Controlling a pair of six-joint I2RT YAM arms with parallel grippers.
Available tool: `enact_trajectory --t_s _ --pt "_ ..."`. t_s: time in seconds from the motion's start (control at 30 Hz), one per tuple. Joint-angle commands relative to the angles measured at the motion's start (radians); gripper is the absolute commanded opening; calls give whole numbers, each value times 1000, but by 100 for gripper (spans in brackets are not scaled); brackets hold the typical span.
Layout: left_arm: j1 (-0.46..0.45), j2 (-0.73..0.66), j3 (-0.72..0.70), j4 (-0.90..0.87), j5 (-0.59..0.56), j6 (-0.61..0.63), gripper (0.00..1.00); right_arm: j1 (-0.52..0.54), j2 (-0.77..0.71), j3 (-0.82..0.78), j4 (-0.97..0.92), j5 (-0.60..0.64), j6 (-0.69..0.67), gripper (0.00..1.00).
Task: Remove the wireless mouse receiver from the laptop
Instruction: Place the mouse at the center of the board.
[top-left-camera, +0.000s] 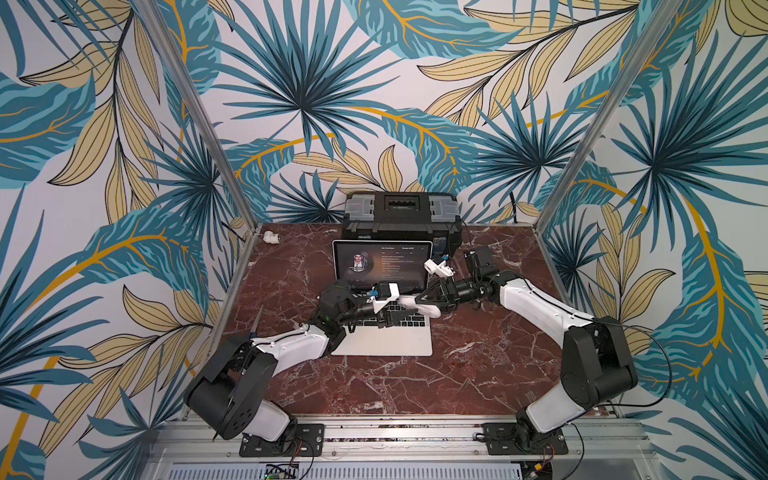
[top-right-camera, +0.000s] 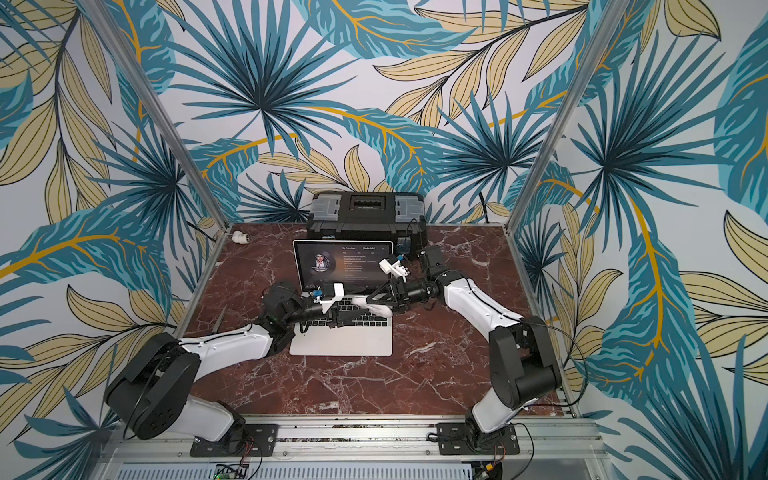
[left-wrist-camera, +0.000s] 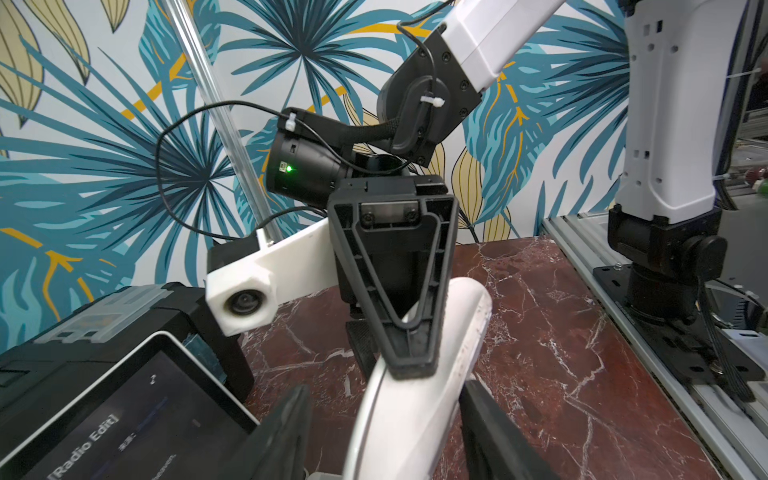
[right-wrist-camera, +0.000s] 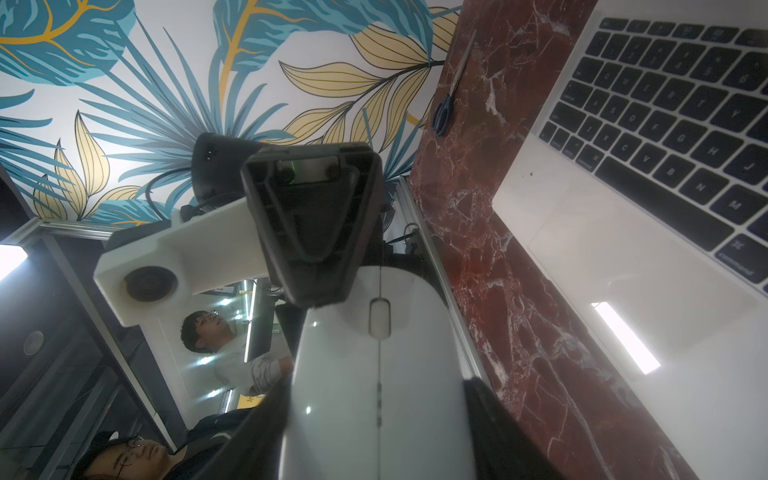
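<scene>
My right gripper is holding the mouse (top-left-camera: 418, 304). So my left gripper should take the mouse and put it down in front of the laptop (top-left-camera: 390, 379) before my right gripper pulls the receiver.
The silver laptop (top-left-camera: 386, 340) (top-right-camera: 343, 340) stands open mid-table, screen lit. Above its keyboard (right-wrist-camera: 665, 104) the white wireless mouse (top-left-camera: 420, 307) (top-right-camera: 372, 307) (right-wrist-camera: 374, 395) hangs between both grippers. My right gripper (top-left-camera: 426, 303) (right-wrist-camera: 376, 382) is shut on the mouse's two sides. My left gripper (top-left-camera: 404, 313) (left-wrist-camera: 384, 388) straddles the mouse's other end (left-wrist-camera: 415, 415), across its top and underside. One left finger (left-wrist-camera: 482, 415) touches it, and a gap shows at the other finger (left-wrist-camera: 286, 419). The wireless mouse receiver is hidden in every view.
A black toolbox (top-left-camera: 401, 216) with grey latches stands right behind the laptop screen (left-wrist-camera: 124, 415). A small white fitting (top-left-camera: 272, 237) lies at the back left corner. Scissors (top-left-camera: 255, 324) (right-wrist-camera: 446, 108) lie by the table's left edge. Aluminium posts frame the table.
</scene>
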Motion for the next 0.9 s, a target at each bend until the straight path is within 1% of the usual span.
enact_trajectory --t_s 0.0,0.07,0.13,0.2,0.27,0.3,0.37,0.4,0.43,0.47,0.53,0.57,0.6,0.63,0.67,0.73,0.8,0.87 --pt "-1 21 44 3 26 -13 52 20 -10 19 42 -28 31 34" --pt "-2 21 36 2 21 -13 50 19 -12 30 42 -23 38 34" --pt "-1 16 27 -1 14 -11 43 19 -14 40 43 -18 45 34" --pt "0 9 19 -5 10 -9 32 19 -16 48 44 -21 49 34" --pt "-1 -2 16 -18 6 -5 27 19 -13 54 44 -16 55 35" --pt "0 -9 16 -31 5 -2 21 19 -11 58 45 -12 57 36" --pt "1 -30 23 -72 -8 -1 5 18 -5 62 44 5 62 43" --pt "1 -42 30 -104 -9 1 0 18 -1 67 44 10 65 47" --pt "1 -54 38 -134 -8 3 0 17 2 70 44 13 68 53" --pt "1 -67 47 -173 -7 0 0 16 2 74 41 25 69 62" --pt "2 -100 57 -256 5 -3 0 8 -5 88 40 45 62 68" --pt "3 -120 58 -292 -4 -21 0 2 -15 98 23 63 38 73" --pt "7 -141 60 -335 6 -43 0 -7 -27 108 -9 97 -9 79" --pt "13 -161 61 -380 21 -60 0 -19 -41 120 -44 135 -58 84" --pt "22 -185 63 -430 27 -96 0 -39 -55 136 -97 193 -119 90" --pt "42 -228 66 -530 31 -190 0 -75 -82 165 -164 337 -215 93" --pt "60 -260 57 -579 82 -321 0 -95 -113 171 -182 518 -311 92" --pt "65 -282 48 -654 102 -454 0 -96 -138 151 -179 700 -459 91"
